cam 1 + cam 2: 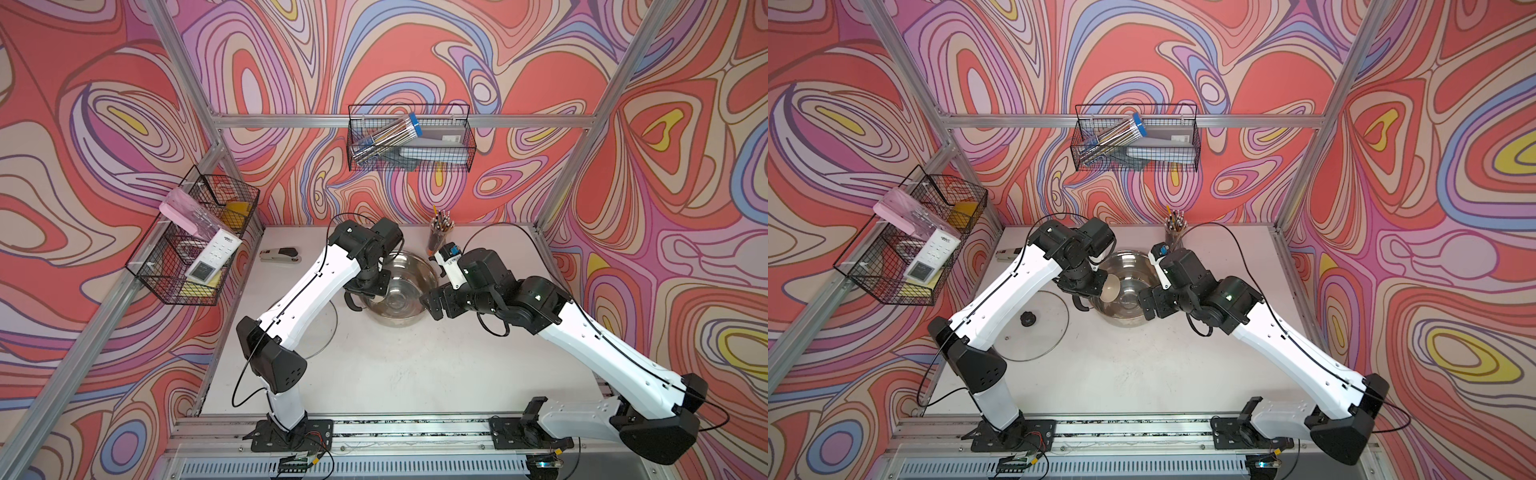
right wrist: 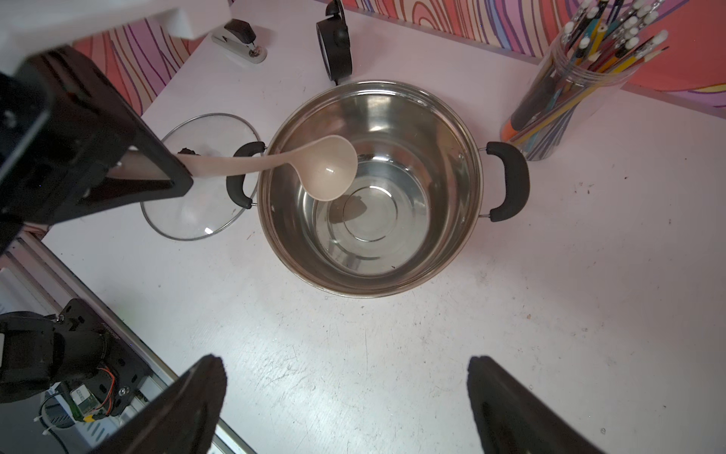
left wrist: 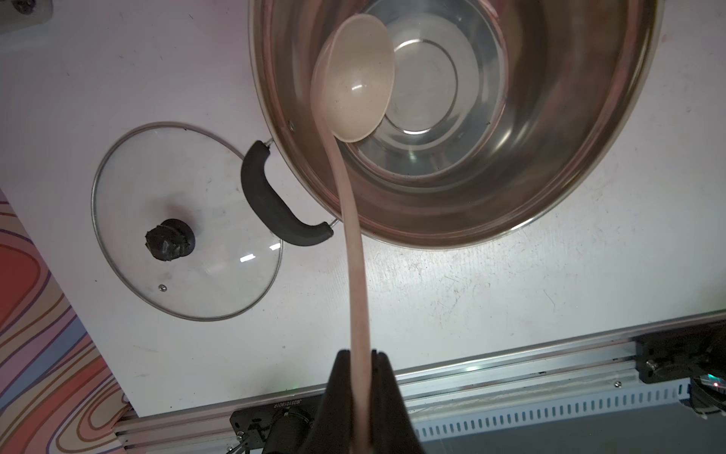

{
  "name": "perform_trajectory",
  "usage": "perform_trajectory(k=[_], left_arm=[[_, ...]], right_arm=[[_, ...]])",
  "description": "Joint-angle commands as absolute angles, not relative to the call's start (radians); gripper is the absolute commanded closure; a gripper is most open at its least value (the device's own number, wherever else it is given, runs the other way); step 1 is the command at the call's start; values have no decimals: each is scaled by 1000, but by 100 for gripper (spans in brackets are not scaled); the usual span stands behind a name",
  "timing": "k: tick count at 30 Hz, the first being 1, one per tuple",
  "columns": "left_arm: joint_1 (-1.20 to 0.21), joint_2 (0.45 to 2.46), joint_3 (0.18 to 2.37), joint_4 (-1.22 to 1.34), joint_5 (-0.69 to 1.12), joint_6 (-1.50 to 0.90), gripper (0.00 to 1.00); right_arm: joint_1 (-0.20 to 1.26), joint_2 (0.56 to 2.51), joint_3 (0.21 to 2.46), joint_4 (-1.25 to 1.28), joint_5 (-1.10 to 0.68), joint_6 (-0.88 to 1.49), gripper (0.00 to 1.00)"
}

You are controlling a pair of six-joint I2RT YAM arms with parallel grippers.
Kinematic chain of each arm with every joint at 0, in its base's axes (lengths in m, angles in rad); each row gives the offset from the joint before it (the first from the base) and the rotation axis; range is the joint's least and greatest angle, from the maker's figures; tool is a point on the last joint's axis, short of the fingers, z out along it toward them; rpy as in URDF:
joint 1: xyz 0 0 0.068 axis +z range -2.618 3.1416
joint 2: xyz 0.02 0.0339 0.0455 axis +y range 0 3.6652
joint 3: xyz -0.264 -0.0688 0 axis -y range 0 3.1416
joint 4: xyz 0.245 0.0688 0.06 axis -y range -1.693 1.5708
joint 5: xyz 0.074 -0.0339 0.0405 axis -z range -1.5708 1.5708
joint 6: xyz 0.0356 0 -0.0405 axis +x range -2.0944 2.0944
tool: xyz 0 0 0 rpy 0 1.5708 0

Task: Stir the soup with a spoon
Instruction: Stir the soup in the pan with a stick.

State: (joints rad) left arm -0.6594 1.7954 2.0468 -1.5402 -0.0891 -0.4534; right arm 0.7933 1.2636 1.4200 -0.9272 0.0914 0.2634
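The spoon's bowl is hanging near the pot's side by the black handle, so my left gripper needs to sweep the spoon back over the pot's bottom.
The spoon is a cream ladle, and my left gripper is shut on the end of its long handle. Its round bowl hangs inside the mouth of the steel pot, close to the wall by the left black handle. The pot's bottom is bare steel; the spoon's bowl does not touch it. A top view shows the bowl just past the left gripper. My right gripper is open and empty, held over the table by the pot's right side.
A glass lid with a black knob lies flat left of the pot. A clear cup of pencils stands behind the pot at the right. A stapler lies at the back left. Wire baskets hang on the walls.
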Motion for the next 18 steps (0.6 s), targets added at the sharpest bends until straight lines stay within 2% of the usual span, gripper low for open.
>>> perform_trajectory(k=[1, 12, 18], left_arm=[[-658, 1846, 2129, -1548, -143, -416, 100], [-692, 2008, 2313, -1471, -19, -413, 100], [-747, 2015, 2308, -1460, 35, -419, 100]], right_arm=[[796, 1237, 1409, -923, 102, 269, 2], [796, 1201, 1405, -953, 141, 281, 2], [796, 1195, 1401, -957, 145, 287, 2]])
